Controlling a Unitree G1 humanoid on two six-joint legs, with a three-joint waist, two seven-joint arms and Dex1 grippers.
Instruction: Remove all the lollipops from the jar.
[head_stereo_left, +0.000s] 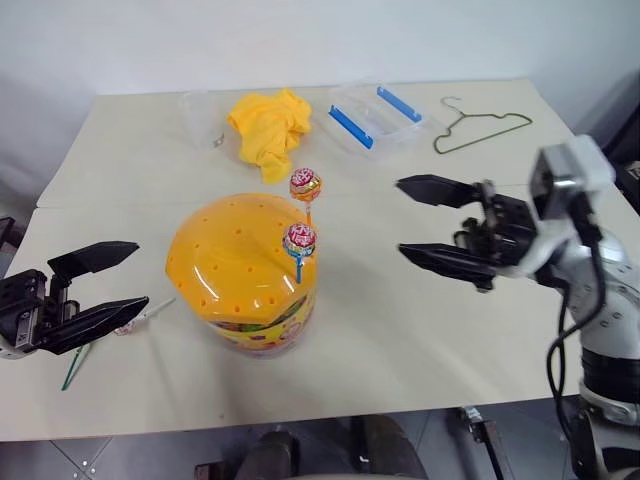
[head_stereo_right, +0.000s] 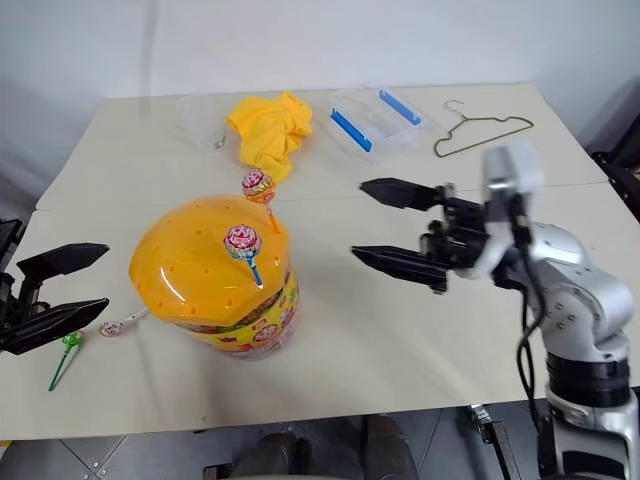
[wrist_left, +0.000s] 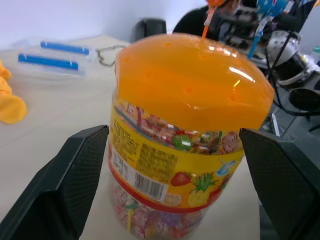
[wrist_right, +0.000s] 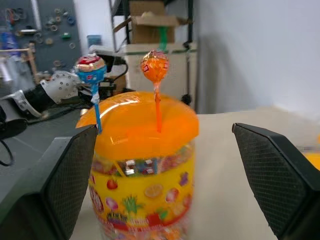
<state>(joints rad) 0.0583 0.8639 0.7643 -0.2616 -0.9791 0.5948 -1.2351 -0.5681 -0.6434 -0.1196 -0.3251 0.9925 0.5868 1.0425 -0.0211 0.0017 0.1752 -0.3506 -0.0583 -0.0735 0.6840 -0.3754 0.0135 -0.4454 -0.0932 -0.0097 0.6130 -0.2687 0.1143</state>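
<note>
The lollipops in the lid (head_stereo_left: 299, 241) stand across the dome from the robot's left gripper, so the robot's right gripper should pull the orange-stick lollipop (head_stereo_left: 305, 185) out first and the blue-stick one after it.
The jar (head_stereo_left: 240, 275) stands left of the middle of the table, with an orange-yellow holed dome lid and a printed label band. Two lollipops stand upright in the lid: one on an orange stick (head_stereo_left: 306, 185) and one on a blue stick (head_stereo_left: 299, 240). Two more lie on the table left of the jar, a white-stick one (head_stereo_right: 112, 328) and a green-stick one (head_stereo_right: 70, 341). My left gripper (head_stereo_left: 140, 275) hangs open and empty just left of the jar, above those two. My right gripper (head_stereo_left: 401, 216) is open and empty to the jar's right, pointing at it.
At the back of the table lie a crumpled yellow cloth (head_stereo_left: 268, 122), a clear plastic box with blue clips (head_stereo_left: 372, 118), a small clear cup (head_stereo_left: 200, 115) and a wire hanger (head_stereo_left: 480, 128). The table's front edge (head_stereo_left: 300, 425) runs close below the jar.
</note>
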